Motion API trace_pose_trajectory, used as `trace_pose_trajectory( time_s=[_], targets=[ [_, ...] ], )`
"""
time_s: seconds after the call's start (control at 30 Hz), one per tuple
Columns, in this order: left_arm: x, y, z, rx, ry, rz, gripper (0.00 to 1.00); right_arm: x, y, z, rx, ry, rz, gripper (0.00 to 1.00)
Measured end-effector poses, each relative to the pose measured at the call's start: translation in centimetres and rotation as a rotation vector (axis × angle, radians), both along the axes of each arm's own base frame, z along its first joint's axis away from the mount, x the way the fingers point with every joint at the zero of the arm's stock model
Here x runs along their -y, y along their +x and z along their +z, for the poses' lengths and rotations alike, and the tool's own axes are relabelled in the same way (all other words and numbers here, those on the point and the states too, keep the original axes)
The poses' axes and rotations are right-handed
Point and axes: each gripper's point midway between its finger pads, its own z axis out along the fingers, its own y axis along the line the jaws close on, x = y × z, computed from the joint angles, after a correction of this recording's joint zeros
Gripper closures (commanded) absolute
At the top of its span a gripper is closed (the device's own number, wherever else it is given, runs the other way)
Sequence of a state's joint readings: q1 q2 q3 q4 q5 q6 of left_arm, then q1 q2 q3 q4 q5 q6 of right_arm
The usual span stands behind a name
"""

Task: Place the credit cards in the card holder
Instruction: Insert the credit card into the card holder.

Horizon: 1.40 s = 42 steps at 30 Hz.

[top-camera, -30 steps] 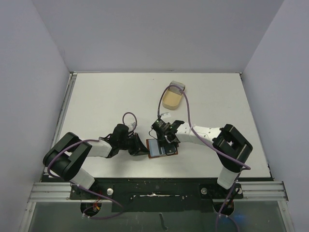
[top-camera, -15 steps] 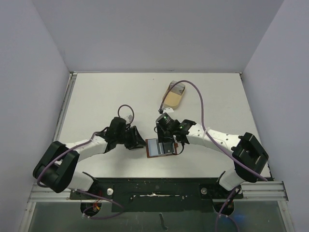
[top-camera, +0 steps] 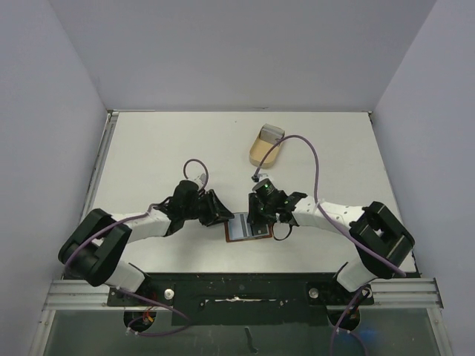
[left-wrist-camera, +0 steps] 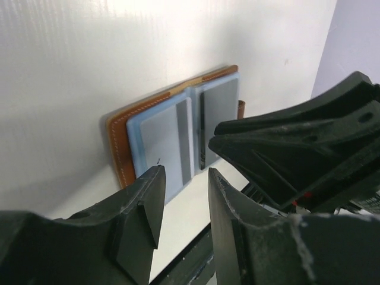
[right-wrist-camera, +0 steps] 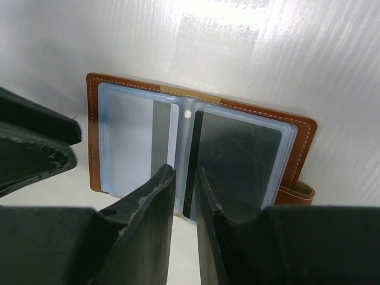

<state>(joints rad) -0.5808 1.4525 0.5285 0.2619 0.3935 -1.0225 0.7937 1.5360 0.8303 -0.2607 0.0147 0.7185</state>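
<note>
Both open sleeves of the card holder [right-wrist-camera: 240,148] are filled with cards, so the robot's left gripper should flip the pale card's sleeve [right-wrist-camera: 127,139] over the darker card to get to empty sleeves.
The card holder [top-camera: 249,227] lies open and flat on the white table, brown leather with clear sleeves [right-wrist-camera: 104,178]. A pale credit card with a grey stripe [right-wrist-camera: 139,142] sits in its left sleeve. A darker card [right-wrist-camera: 237,154] sits in the right sleeve. My left gripper [left-wrist-camera: 185,178] is open and empty, raised at the holder's [left-wrist-camera: 122,148] left edge, near the pale card [left-wrist-camera: 163,142]. My right gripper [right-wrist-camera: 183,175] hovers over the holder's middle fold. Its jaws stand close together with a narrow gap and nothing visibly between them.
A tan oval tray [top-camera: 265,146] stands at the back, right of centre, with the right arm's purple cable [top-camera: 312,170] arcing beside it. The two grippers face each other closely across the holder; the right one's black body [left-wrist-camera: 297,154] fills the left wrist view's right side.
The left gripper has opened and risen at the holder's left edge. The right gripper's jaws have narrowed and it has settled over the holder's middle.
</note>
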Motion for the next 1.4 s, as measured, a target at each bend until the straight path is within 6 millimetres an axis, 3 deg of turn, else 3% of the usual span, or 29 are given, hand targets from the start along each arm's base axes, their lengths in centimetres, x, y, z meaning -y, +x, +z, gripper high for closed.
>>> trace_pose_trajectory(
  time_s=[0.23, 0.53, 0.97, 1.03, 1.13, 1.27, 1.4],
  targets=[
    [0.0, -0.3, -3.1, -0.06, 0.004, 0.023, 0.66, -0.3, -0.3, -1.6, -0.029, 0.006, 0.0, 0.86],
    [0.5, 0.1, -3.1, -0.045, -0.035, 0.038, 0.71, -0.6, -0.1, -2.2, -0.031, 0.024, -0.015, 0.88],
    [1.9, -0.7, -2.4, -0.048, -0.07, 0.009, 0.9, -0.8, -0.1, -2.2, -0.032, 0.038, -0.028, 0.89],
    [2.0, -0.7, -2.2, -0.049, -0.077, 0.007, 0.89, -0.8, -0.1, -2.2, -0.032, 0.039, -0.028, 0.87],
    [2.6, -0.6, -1.6, -0.044, -0.091, -0.004, 0.78, -0.8, -0.1, -2.1, -0.03, 0.041, -0.026, 0.85],
    [3.9, -0.4, 0.1, -0.016, -0.109, -0.034, 0.77, -0.5, -0.1, -1.8, -0.024, 0.032, -0.031, 0.79],
    [5.5, 0.2, 2.3, 0.03, -0.143, -0.07, 0.76, 1.1, -0.2, -0.7, -0.002, -0.01, -0.061, 0.74]
  ],
)
